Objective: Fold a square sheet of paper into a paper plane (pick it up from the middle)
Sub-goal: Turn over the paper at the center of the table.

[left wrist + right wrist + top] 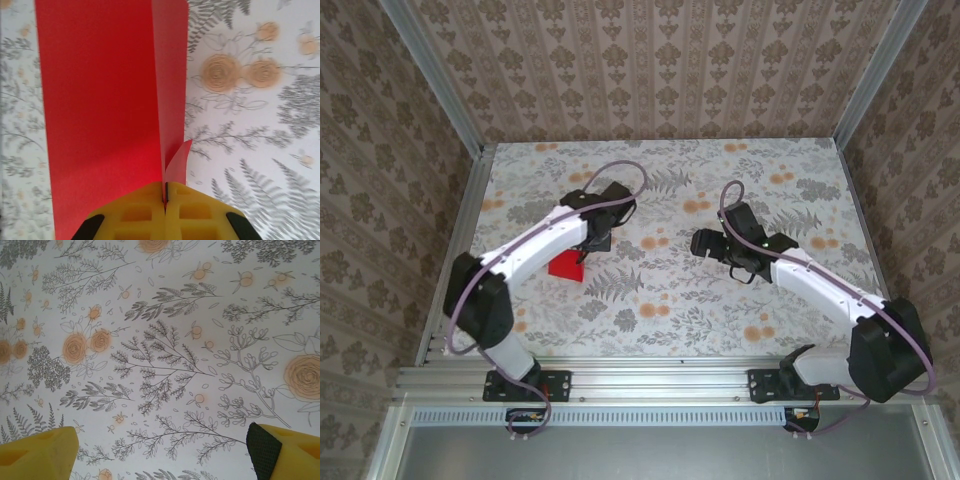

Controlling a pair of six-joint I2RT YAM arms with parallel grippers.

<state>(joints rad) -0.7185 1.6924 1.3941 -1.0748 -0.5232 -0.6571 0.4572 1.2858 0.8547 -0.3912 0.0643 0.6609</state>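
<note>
The robot's left gripper has hold of the red paper at its open edge, far from the right gripper, so the robot should put the paper down closer to the middle and take its opposite edge.
The square sheet of paper is bright red and folded along a crease, one flap standing upright. My left gripper is shut on its open edge, yellow jaws pressed together. From above, the red paper pokes out below the left arm's wrist at the left middle of the table, where the left gripper itself is mostly hidden. My right gripper hangs open over bare tablecloth to the right, apart from the paper. Its yellow fingers stand wide with nothing between them.
A floral tablecloth covers the table. Patterned walls and aluminium posts close it in on three sides. The arms' bases sit on a metal rail at the near edge.
</note>
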